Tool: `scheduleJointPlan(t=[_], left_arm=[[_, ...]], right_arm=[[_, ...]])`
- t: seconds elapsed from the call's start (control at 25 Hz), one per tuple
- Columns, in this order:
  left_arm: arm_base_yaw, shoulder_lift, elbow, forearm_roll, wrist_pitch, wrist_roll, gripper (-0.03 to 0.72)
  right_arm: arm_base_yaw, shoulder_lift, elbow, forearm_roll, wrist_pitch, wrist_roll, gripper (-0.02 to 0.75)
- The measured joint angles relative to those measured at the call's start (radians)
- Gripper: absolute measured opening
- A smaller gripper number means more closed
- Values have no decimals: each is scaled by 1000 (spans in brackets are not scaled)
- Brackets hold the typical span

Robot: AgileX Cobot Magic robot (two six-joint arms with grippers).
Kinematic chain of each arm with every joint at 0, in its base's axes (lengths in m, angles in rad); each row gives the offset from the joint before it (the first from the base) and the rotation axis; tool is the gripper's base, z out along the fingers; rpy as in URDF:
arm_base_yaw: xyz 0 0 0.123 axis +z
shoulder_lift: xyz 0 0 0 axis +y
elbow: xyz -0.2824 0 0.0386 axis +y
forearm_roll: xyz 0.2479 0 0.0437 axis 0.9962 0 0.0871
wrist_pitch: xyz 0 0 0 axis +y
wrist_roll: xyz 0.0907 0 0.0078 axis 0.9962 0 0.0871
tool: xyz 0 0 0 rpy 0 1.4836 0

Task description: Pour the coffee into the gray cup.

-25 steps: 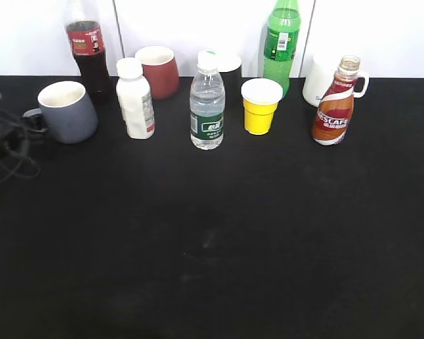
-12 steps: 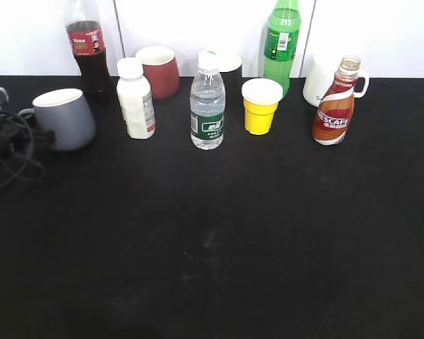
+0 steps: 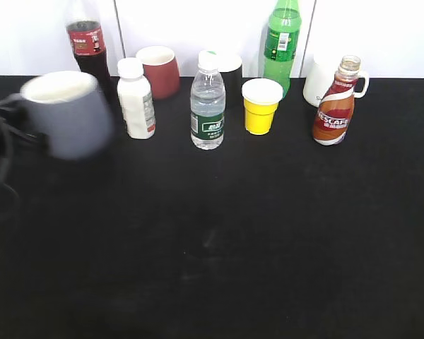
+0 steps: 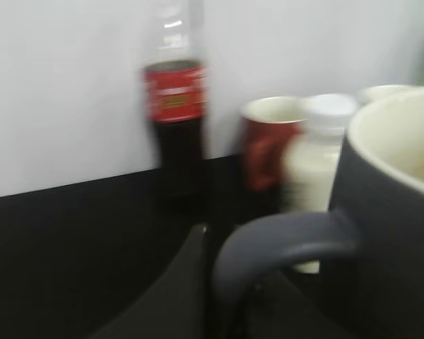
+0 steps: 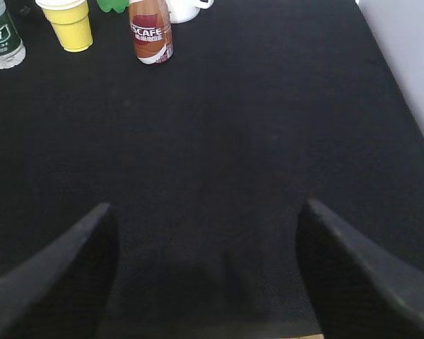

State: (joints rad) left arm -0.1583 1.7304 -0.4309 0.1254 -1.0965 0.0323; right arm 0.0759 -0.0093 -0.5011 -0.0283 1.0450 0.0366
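Observation:
My gripper will tip the coffee bottle (image 3: 334, 107) over the gray cup, and a brown stream will pour out because the clear rim at the top (image 3: 350, 61) is open.
The gray cup (image 3: 67, 113) is lifted off the black table at the far left and is blurred by motion. My left gripper (image 3: 1, 131) is shut on its loop handle (image 4: 268, 240); the jaws (image 4: 222, 282) clamp the handle from below, and the cup's body (image 4: 389, 233) fills the right of the left wrist view. The coffee bottle (image 3: 334, 106) with the NESCAFE label stands upright at the back right and also shows in the right wrist view (image 5: 150, 32). My right gripper (image 5: 206, 212) is open and empty, well up over bare table, well in front of the coffee.
Along the back stand a cola bottle (image 3: 88, 46), a dark red cup (image 3: 157, 70), a white bottle (image 3: 135, 99), a water bottle (image 3: 207, 102), a yellow cup (image 3: 261, 106), a green bottle (image 3: 281, 42) and a white mug (image 3: 318, 81). The table's right edge (image 5: 403, 85) is near.
The gray cup has been raised off the table by my left gripper and carried up and slightly right, appearing larger and blurred. The other things have not moved.

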Motion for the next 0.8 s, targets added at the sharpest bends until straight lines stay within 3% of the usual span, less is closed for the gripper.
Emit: scheduleJointPlan(t=[0.2, 0.32, 0.64, 0.8], left_arm=[[-229, -14, 15, 8, 1, 0, 43], [-318, -9, 15, 9, 1, 0, 43], [-340, -5, 15, 11, 1, 0, 44], [-340, -5, 15, 11, 1, 0, 46]], right_arm=[[0, 0, 0, 0, 0, 0, 588], [0, 0, 0, 0, 0, 0, 588], [0, 0, -15, 2, -37, 0, 588], [0, 65, 15, 3, -430, 0, 588]])
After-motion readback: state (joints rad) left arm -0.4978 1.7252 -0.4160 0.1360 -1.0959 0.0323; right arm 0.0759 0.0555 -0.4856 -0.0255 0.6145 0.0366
